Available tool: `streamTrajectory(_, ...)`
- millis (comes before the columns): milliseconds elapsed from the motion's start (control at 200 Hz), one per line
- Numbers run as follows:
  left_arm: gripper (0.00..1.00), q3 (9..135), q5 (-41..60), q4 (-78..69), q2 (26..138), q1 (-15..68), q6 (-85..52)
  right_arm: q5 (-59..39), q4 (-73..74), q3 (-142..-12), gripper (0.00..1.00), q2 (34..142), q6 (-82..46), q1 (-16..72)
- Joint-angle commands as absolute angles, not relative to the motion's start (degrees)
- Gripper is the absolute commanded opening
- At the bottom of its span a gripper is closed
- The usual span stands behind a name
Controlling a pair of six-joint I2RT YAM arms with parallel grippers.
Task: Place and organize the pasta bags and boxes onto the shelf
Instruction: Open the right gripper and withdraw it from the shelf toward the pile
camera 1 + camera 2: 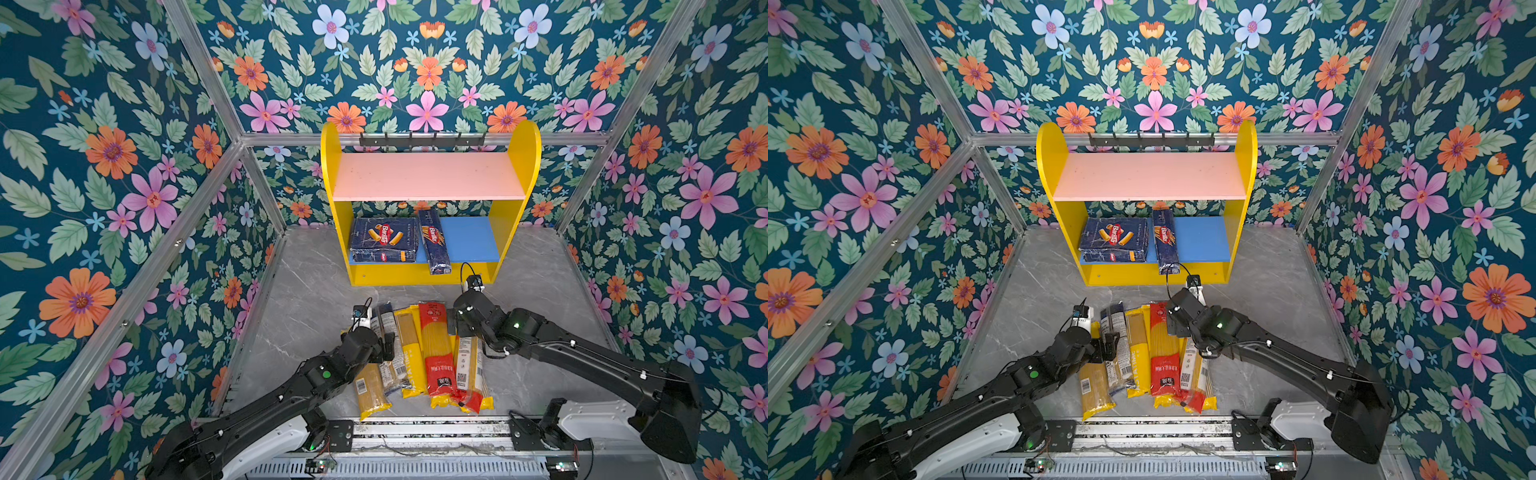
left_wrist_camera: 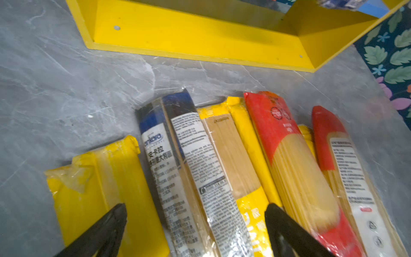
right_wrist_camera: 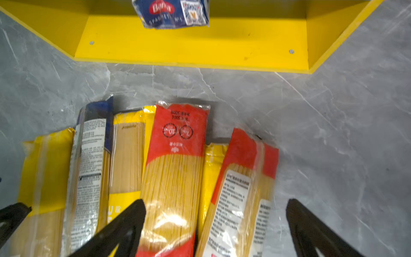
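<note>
The middle red bag is lying on top of yellow bags (image 3: 213,160) in the crowded row, so the robot's left gripper should move back while the right gripper takes that red bag (image 1: 437,345) first.
The shelf (image 1: 428,176) stands at the back of the table. On its blue lower board lie the two pasta boxes: the wide Barilla box (image 1: 384,239) and beside it the narrow one (image 1: 434,245), whose end overhangs the front edge (image 3: 173,13). Several bags lie side by side on the table before the shelf. My left gripper (image 2: 195,213) is open just above the navy bag (image 2: 164,155) and a yellow bag (image 2: 231,155). My right gripper (image 3: 215,209) is open over two red bags (image 3: 175,166) (image 3: 242,189). Neither holds anything.
Another yellow bag (image 1: 370,390) lies at the left end of the row. The grey marble table (image 1: 307,299) is closed in by floral walls on three sides. A metal rail (image 1: 428,432) with both arm bases runs along the front. A black hook rail (image 1: 422,139) tops the shelf.
</note>
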State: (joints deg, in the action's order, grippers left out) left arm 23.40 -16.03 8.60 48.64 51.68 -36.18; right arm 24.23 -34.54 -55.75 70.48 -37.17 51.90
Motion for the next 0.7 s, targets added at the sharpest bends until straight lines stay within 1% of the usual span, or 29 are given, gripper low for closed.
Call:
streamTrajectory(0, 1.00, 24.08, -19.60, 6.62, 49.80, 54.70, -37.81, 26.10, -37.53, -53.84, 0.99, 67.07, -41.39, 53.07)
streamTrajectory(170, 1.00, 26.06, -22.92, 4.95, 54.67, 60.57, -39.18, 24.83, -38.10, -48.16, 0.99, 59.78, -43.95, 53.88)
streamTrajectory(320, 1.00, 27.83, -28.27, 5.12, 58.74, 65.59, -40.51, 25.39, -40.57, -43.97, 0.99, 54.44, -46.01, 54.01)
streamTrajectory(425, 1.00, 27.79, -30.26, 5.45, 58.90, 66.46, -41.67, 25.50, -42.02, -42.23, 0.99, 51.74, -46.71, 53.97)
streamTrajectory(535, 1.00, 26.76, -32.30, 5.36, 56.67, 66.56, -42.45, 25.58, -42.60, -40.75, 0.99, 49.37, -46.84, 54.03)
streamTrajectory(695, 1.00, 26.27, -35.50, 6.67, 54.49, 66.47, -42.49, 25.11, -42.23, -39.40, 0.99, 48.08, -46.76, 53.97)
